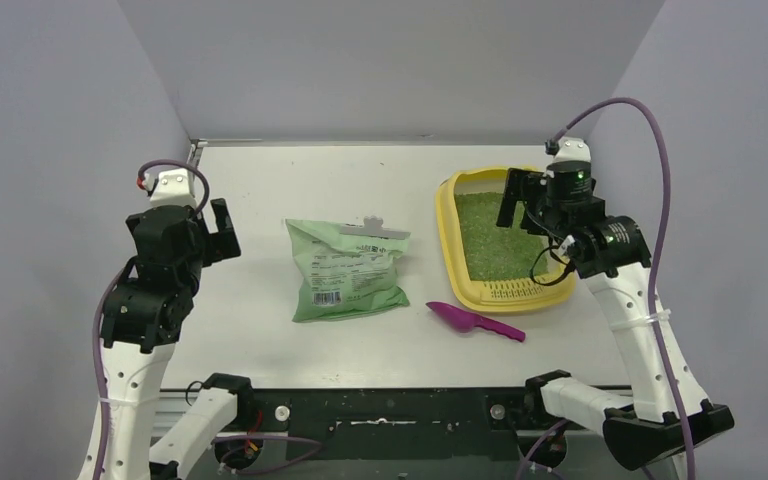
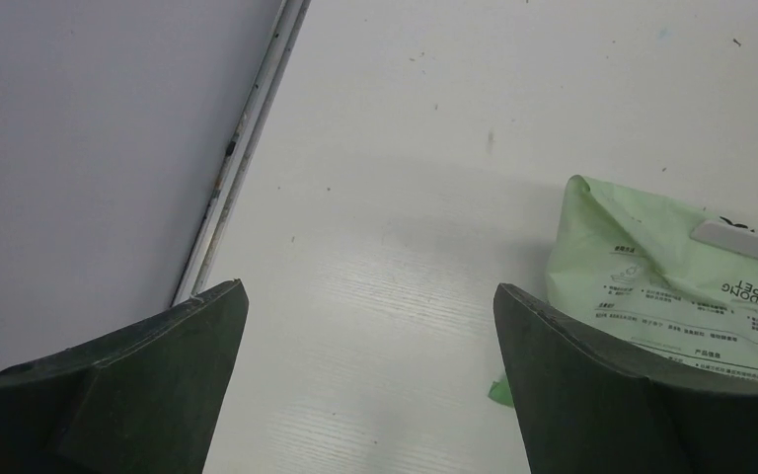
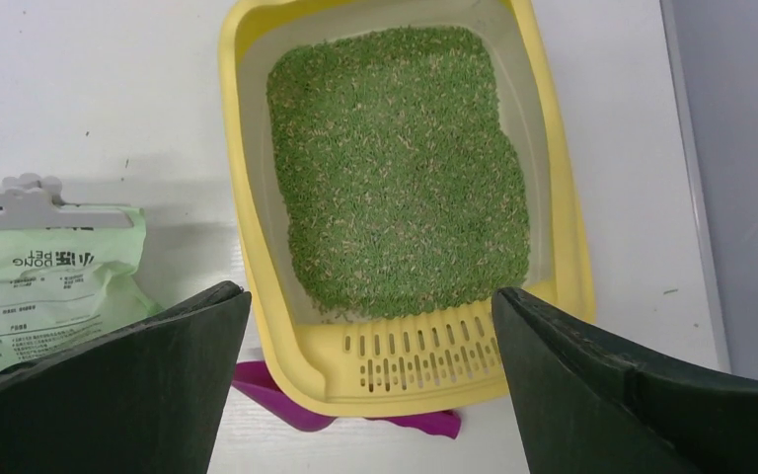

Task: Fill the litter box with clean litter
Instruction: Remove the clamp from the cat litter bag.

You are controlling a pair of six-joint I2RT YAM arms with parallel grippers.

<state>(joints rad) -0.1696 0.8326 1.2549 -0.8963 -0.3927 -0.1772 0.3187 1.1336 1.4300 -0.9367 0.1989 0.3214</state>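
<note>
The light-green bag's top corner point(image 1: 310, 231) is clear of the white clip, so the robot's open left gripper should go on toward that corner until its fingers close there.
The yellow litter box point(image 1: 447, 228) point(image 3: 240, 178) sits at the right of the table, its slotted grille end nearest the arms. Green clean litter point(image 1: 490, 236) point(image 3: 400, 168) covers most of its floor. My right gripper point(image 1: 526, 203) point(image 3: 370, 380) hangs open above the box with nothing between its fingers. My left gripper point(image 1: 222, 232) point(image 2: 370, 380) is raised at the left side of the table, open and empty, with the bag just to its right.
A light-green printed bag point(image 1: 348, 268) point(image 2: 671, 286) point(image 3: 44, 276) with a white clip lies mid-table. A magenta scoop point(image 1: 474, 320) point(image 3: 286, 395) lies by the box's near end, partly under its rim in the right wrist view. Grey walls enclose the table.
</note>
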